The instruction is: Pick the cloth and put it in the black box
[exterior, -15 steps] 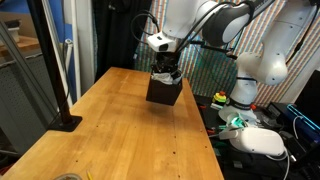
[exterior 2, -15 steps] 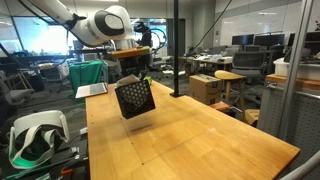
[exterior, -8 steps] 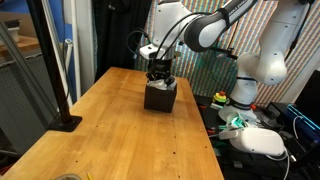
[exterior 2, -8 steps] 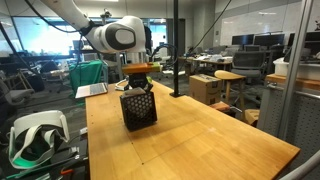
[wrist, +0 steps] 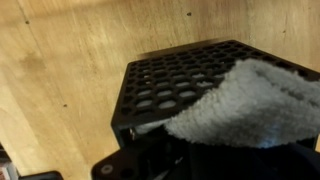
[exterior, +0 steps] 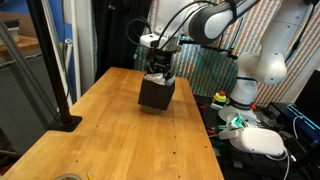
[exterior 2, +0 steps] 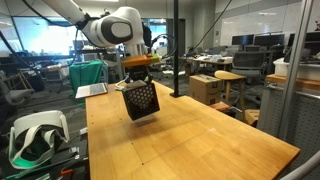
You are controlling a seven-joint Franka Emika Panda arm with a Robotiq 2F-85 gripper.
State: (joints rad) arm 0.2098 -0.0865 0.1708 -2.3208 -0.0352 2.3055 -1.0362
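My gripper is holding the black box (exterior 2: 141, 101) by its rim, and the box hangs tilted. Next, I put it down, open my gripper and move up clear before I tuck the cloth (wrist: 250, 105) in.
The black box (exterior: 155, 93) is a perforated mesh bin. It hangs tilted a little above the wooden table (exterior: 110, 135) and shows in both exterior views (exterior 2: 140, 99). My gripper (exterior: 158, 72) reaches down into its top and is shut on its rim, also seen in an exterior view (exterior 2: 140, 78). In the wrist view the white fluffy cloth (wrist: 250, 100) lies over the box's top edge, against the mesh wall (wrist: 170, 85). The fingertips (wrist: 190, 160) are dark and mostly hidden under the cloth.
A black pole on a flat base (exterior: 66, 121) stands at the table's edge; it also shows in an exterior view (exterior 2: 176, 50). A white headset (exterior: 262, 141) lies beside the table. A laptop (exterior 2: 92, 90) sits beyond the table's far end.
Half a second ago the box stood upright on the table under the gripper. Now it is lifted off the wood and tilted, still held.
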